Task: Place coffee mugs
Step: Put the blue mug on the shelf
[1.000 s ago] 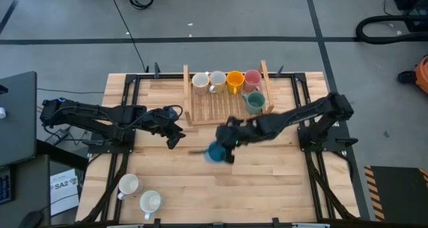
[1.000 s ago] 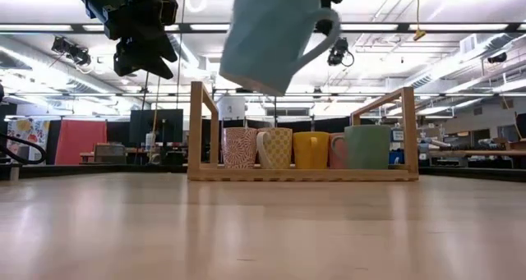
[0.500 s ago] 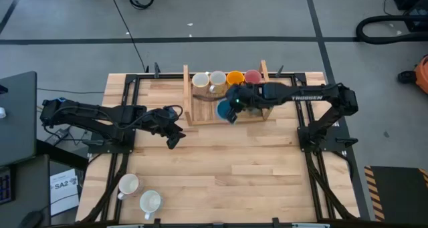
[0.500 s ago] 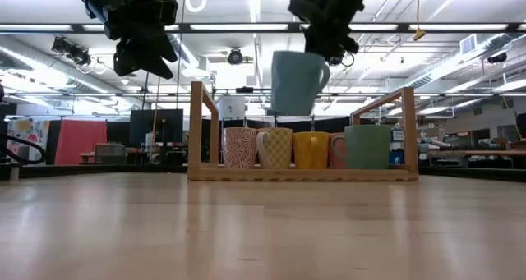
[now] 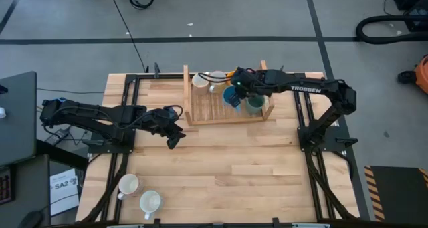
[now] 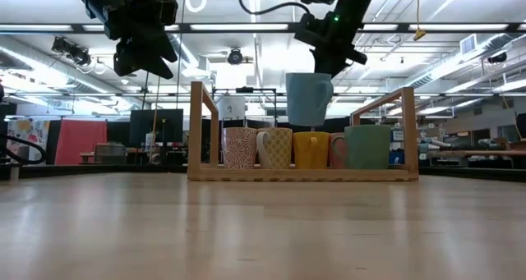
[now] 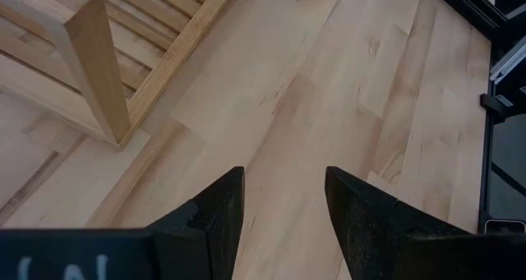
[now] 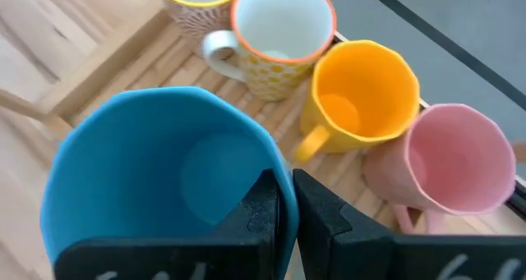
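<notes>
The blue mug (image 6: 307, 101) hangs upright above the free slats (image 5: 239, 112) next to the teal mug, so my right gripper goes on lowering it until its base sits there.
My right gripper (image 5: 235, 89) is shut on the blue mug (image 8: 156, 190), held over the wooden tray (image 5: 194, 111) at the table's far side. In the low view the blue mug (image 6: 309, 98) hangs above a row of mugs standing on their bases in the tray: two patterned white ones (image 6: 240, 147) (image 6: 276, 148), an orange one (image 8: 362, 91), a pink one (image 8: 452, 161) and a teal one (image 5: 255, 105). My left gripper (image 5: 175, 136) is open and empty, above the table left of the tray. My right gripper holds the blue mug by its rim wall (image 8: 275, 169), with one finger inside the mug and one outside. The fingers come from above, pointing down. The mug hangs upright, mouth up, clear of the tray and of the mugs below it.
Two white mugs (image 5: 128, 184) (image 5: 150, 201) stand at the table's near left corner. The tray has raised wooden end frames (image 6: 203, 128) (image 6: 399, 128). Bare tabletop lies between the tray and the near edge.
My right gripper has carried the blue mug from above the table's middle toward the far edge and a little right, and it is now over the tray. The mug has turned from tilted to upright and stays lifted clear.
</notes>
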You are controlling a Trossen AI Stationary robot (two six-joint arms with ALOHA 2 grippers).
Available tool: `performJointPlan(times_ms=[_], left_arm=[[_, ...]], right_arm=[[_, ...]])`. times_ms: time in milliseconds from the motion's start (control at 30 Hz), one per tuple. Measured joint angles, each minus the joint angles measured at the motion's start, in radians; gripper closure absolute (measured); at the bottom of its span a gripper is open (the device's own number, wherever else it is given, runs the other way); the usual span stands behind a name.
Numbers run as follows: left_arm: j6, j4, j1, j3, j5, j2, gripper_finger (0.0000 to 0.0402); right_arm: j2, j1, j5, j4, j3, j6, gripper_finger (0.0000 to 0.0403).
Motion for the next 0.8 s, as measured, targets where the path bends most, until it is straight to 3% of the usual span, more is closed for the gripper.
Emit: performJointPlan(times_ms=[400,800], left_arm=[[0.0,0.0,0.0,0.0,0.0,0.0,0.0225],[0.0,0.0,0.0,0.0,0.0,0.0,0.0225]], right_arm=[[0.002,-0.072,-0.051,0.02,-0.123,-0.016,0.0371],[0.002,-0.092,-0.077,0.176,-0.249,-0.026,0.0371]])
